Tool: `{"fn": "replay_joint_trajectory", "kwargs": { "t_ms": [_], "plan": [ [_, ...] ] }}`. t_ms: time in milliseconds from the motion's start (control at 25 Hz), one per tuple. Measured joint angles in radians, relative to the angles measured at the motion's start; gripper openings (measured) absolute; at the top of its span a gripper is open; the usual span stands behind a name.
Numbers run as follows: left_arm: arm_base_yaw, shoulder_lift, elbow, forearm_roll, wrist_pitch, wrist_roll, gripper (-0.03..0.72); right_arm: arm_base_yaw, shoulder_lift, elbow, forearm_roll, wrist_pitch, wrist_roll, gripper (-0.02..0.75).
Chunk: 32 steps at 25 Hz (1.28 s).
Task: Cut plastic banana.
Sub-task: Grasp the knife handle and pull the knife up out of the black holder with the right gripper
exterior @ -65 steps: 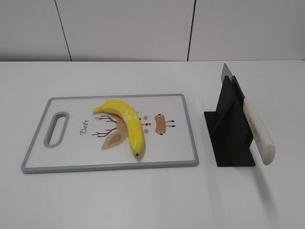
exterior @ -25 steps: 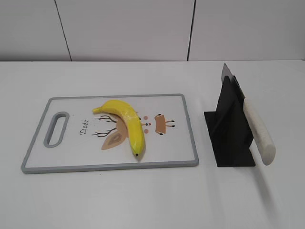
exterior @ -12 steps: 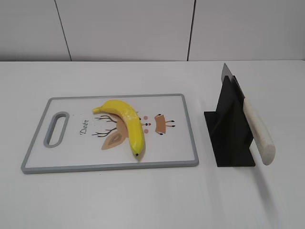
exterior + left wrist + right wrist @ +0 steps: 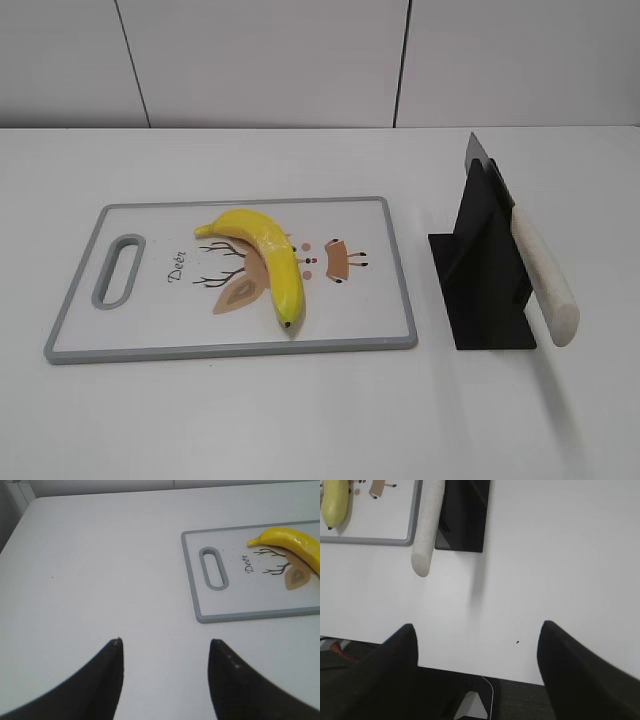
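The pale knife handle (image 4: 560,315) sticks out clear of the black stand toward my open right gripper. I keep moving in until my fingers close around it.
The plastic banana (image 4: 268,262) is glossy yellow and curved. It lies on the white, grey-rimmed cutting board (image 4: 380,300), near its middle. It also shows in the left wrist view (image 4: 292,544) and the right wrist view (image 4: 334,502). A knife with a pale handle (image 4: 545,278) rests in a black stand (image 4: 485,270) to the right of the board, handle toward the front. My left gripper (image 4: 166,642) is open and empty over bare table, left of the board. My right gripper (image 4: 477,625) is open and empty near the table's front edge, short of the knife handle (image 4: 427,530). Neither gripper shows in the exterior view.
The white table (image 4: 320,410) carries only the board and the knife stand. The board has a handle slot (image 4: 119,270) at its left end. A white panelled wall (image 4: 270,60) stands behind. The table's front edge (image 4: 470,675) shows in the right wrist view.
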Motion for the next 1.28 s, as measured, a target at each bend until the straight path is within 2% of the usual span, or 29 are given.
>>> {"fn": "replay_joint_trajectory", "kwargs": {
  "t_ms": [240, 360, 720, 1040, 1280],
  "plan": [
    [0.0, 0.0, 0.0, 0.0, 0.0, 0.0, 0.506, 0.181, 0.145, -0.012, -0.031, -0.018, 0.073, 0.568],
    [0.0, 0.0, 0.0, 0.0, 0.0, 0.0, 0.506, 0.24, 0.244, -0.049, -0.039, -0.026, 0.117, 0.568],
    [0.0, 0.0, 0.0, 0.0, 0.0, 0.0, 0.506, 0.251, 0.596, -0.173, 0.032, -0.042, 0.139, 0.568],
    [0.0, 0.0, 0.0, 0.0, 0.0, 0.0, 0.506, 0.251, 0.819, -0.177, -0.042, -0.148, 0.186, 0.568],
    [0.0, 0.0, 0.0, 0.0, 0.0, 0.0, 0.506, 0.251, 0.909, -0.177, -0.051, -0.208, 0.239, 0.547]
  ]
}}
